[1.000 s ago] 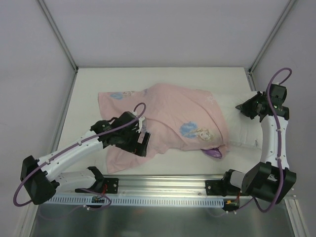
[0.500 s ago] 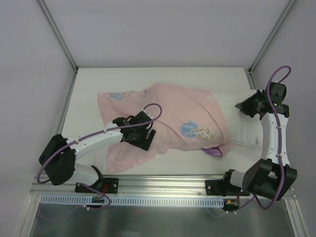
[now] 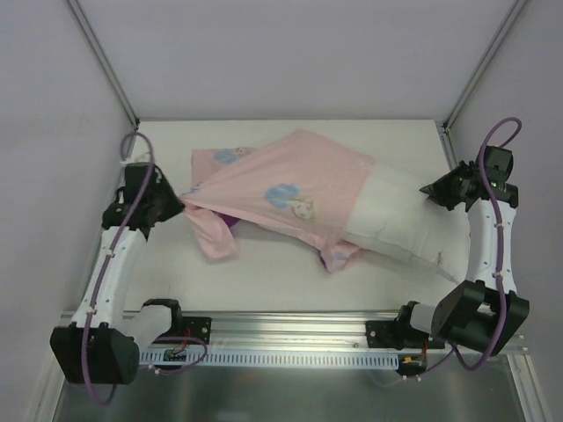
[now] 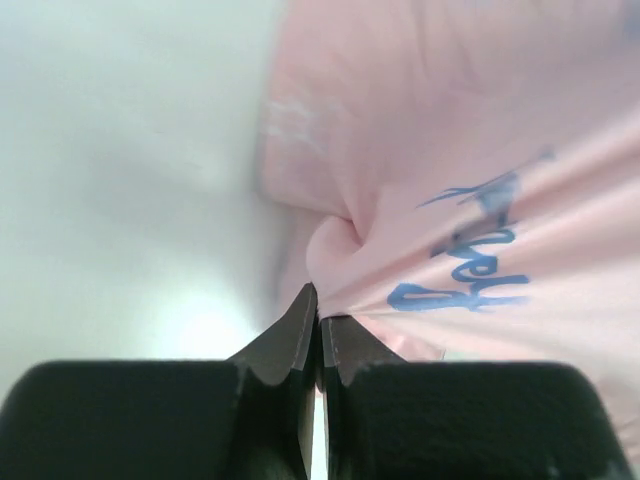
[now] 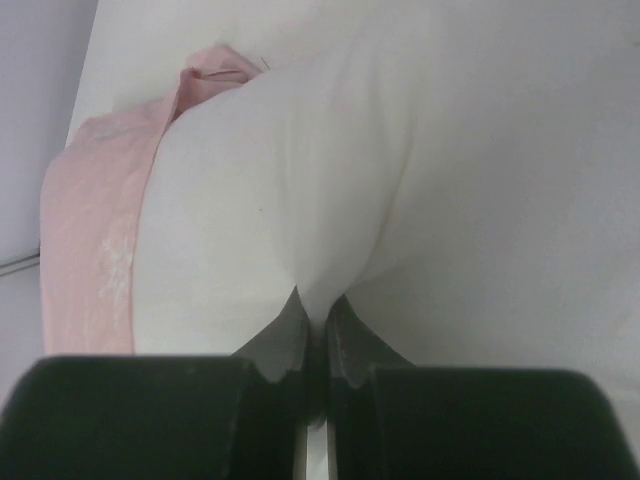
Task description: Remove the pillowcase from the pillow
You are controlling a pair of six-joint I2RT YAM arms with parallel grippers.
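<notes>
My right gripper is closed on the pillow alone [image 3: 413,202] and the pillowcase is tight, so my left gripper carries on pulling the pillowcase to the table's edge and lets go there.
The pale pink pillowcase [image 3: 281,189] lies stretched across the middle of the table, pulled taut toward the left. My left gripper [image 3: 180,204] is shut on a bunched fold of the pillowcase [image 4: 420,200] at its left end. The white pillow [image 3: 405,224] sticks out of the cover's right opening. My right gripper [image 3: 428,191] is shut on a pinch of the pillow [image 5: 300,200] at its far right corner. A pink edge of the pillowcase [image 5: 95,230] shows at the left of the right wrist view. A loose flap of the cover hangs down near the left gripper.
Metal frame posts [image 3: 104,61] rise at the back corners. A slotted aluminium rail [image 3: 281,347] runs along the near edge between the two arm bases. White tabletop [image 3: 273,281] shows in front of the pillow.
My left gripper has shut on the pillowcase and pulled it far to the left and back. The cover has slid leftward, baring more white pillow at the right. The right arm has hardly moved.
</notes>
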